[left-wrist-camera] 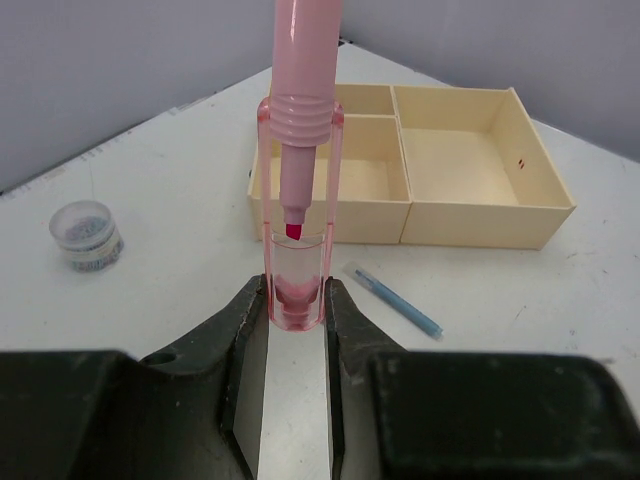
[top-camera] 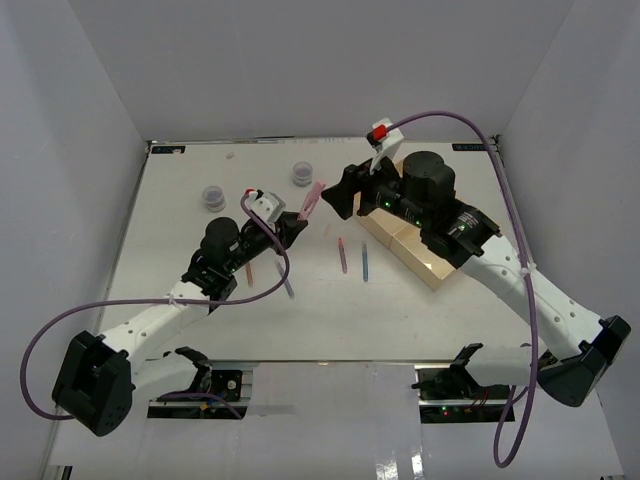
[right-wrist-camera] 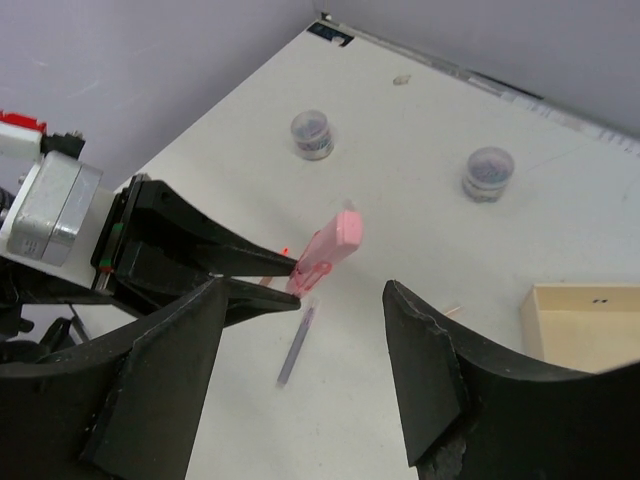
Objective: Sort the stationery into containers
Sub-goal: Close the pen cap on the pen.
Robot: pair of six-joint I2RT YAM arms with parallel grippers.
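Note:
The pink highlighter's red tip point(left-wrist-camera: 293, 231) is too shallow in the clear cap. My left gripper should stay still while my right gripper pushes the highlighter's loose end point(top-camera: 319, 187) in.
A pink highlighter point(top-camera: 311, 200) point(left-wrist-camera: 300, 120) point(right-wrist-camera: 328, 250) is held up off the table, and my left gripper point(top-camera: 298, 222) point(left-wrist-camera: 296, 300) is shut on its clear cap end. My right gripper point(top-camera: 338, 195) point(right-wrist-camera: 303, 290) stands open just to the right of the highlighter, facing it without touching it. The beige three-compartment tray point(top-camera: 425, 262) point(left-wrist-camera: 330, 225) point(right-wrist-camera: 590, 325) lies right of centre, largely under the right arm in the top view. Thin pens lie on the table: a purple one point(top-camera: 288, 283) point(right-wrist-camera: 297, 345), a pink-purple one point(top-camera: 343, 255) and a blue one point(top-camera: 365, 260) point(left-wrist-camera: 397, 300).
Two small round grey tubs point(top-camera: 213, 197) point(top-camera: 302, 174) point(right-wrist-camera: 312, 133) point(right-wrist-camera: 488, 173) stand at the back left; one of them point(left-wrist-camera: 87, 236) shows in the left wrist view. A short orange piece point(top-camera: 250, 272) lies by the left arm. White walls enclose the table.

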